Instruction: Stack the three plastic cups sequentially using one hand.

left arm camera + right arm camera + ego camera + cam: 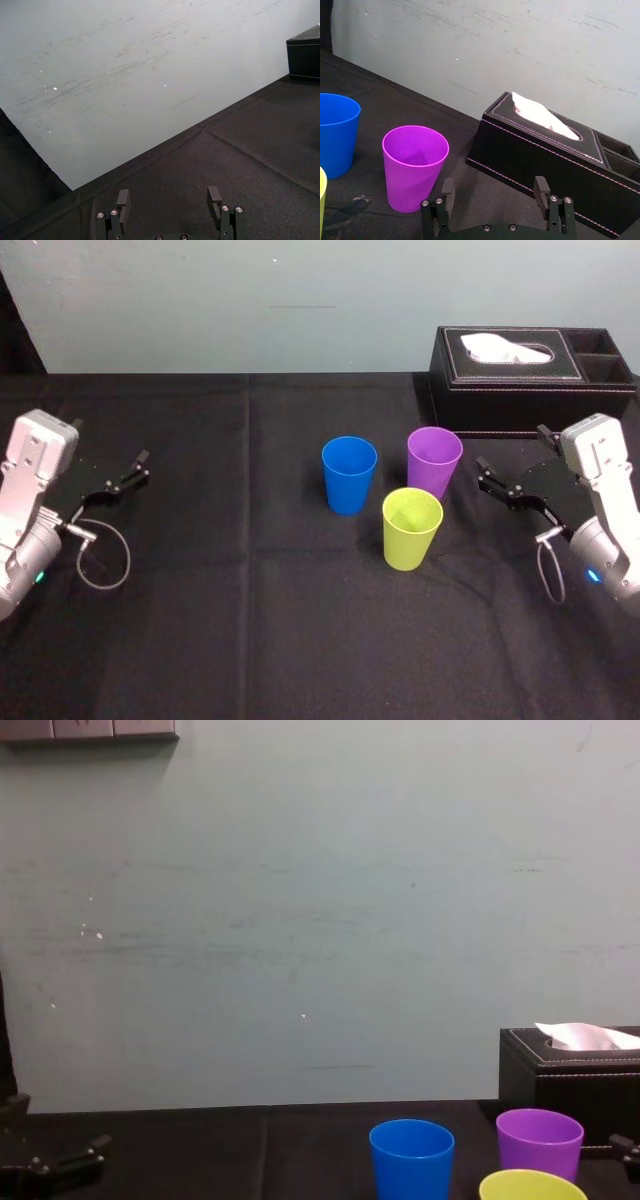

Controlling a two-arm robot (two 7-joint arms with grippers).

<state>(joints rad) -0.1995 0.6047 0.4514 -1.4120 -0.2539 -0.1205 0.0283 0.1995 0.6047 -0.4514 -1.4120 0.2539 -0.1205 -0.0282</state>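
Note:
The blue cup narrows below its opening (411, 1138), so the yellow-green cup (533, 1187) will sink in until only the part at its rim shows when I lower it.
Three plastic cups stand upright and apart near the table's middle: a blue cup (349, 474) (411, 1158), a purple cup (434, 462) (415, 167) to its right, and a yellow-green cup (412, 528) (530, 1186) in front of the two. My right gripper (512, 448) (494, 191) hovers just right of the purple cup, open, with nothing between its fingers. In its wrist view the purple cup is nearest and the blue cup (337, 132) stands beyond it. My left gripper (125, 477) (168, 197) rests far left, open and empty.
A black tissue box (530, 375) (545, 165) with a white tissue sticking out stands at the back right, close behind the right gripper. A black cloth (250, 620) covers the table. A pale wall (300, 920) runs behind the table.

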